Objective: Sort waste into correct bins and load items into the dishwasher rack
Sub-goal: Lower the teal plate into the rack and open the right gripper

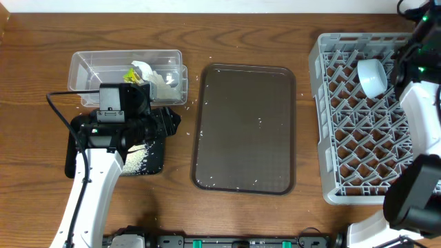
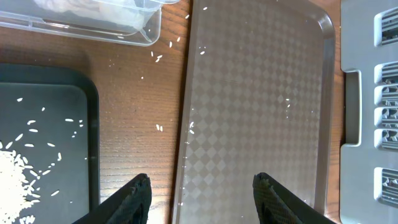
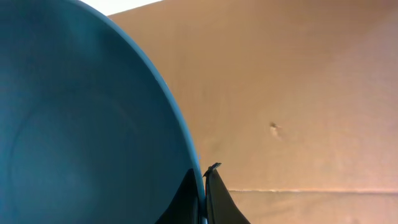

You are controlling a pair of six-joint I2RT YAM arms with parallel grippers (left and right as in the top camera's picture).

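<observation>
The dark blue plate's rim (image 3: pixel 176 115) is in my right gripper, and the plate's body is free for the rack. I should keep guiding the plate beside the pale white bowl until the plate rests.
The clear tub (image 1: pixel 83 69) at the back left holds crumpled white tissue (image 1: pixel 148 71) and a yellow-green wrapper (image 1: pixel 131 74). In front of it, the black tray (image 1: pixel 155 162) carries a heap of white rice scraps (image 2: pixel 12 177). My left gripper (image 2: pixel 202 186) hangs open and empty over the gap between the black tray (image 2: pixel 56 124) and the brown serving tray (image 2: pixel 261 93). My right gripper (image 3: pixel 204 177) is shut on the rim of the dark blue plate (image 3: pixel 81 124), high at the far right by the grey dishwasher rack (image 1: pixel 331 172). A pale white bowl (image 1: pixel 372 76) lies in the rack.
Loose rice grains (image 2: pixel 158 57) are scattered on the wooden table between the tub, the black tray and the brown serving tray (image 1: pixel 244 127). The rack's side wall (image 2: pixel 351 106) borders the serving tray on the right. A cardboard-brown surface (image 3: pixel 298 93) fills the right wrist view behind the plate.
</observation>
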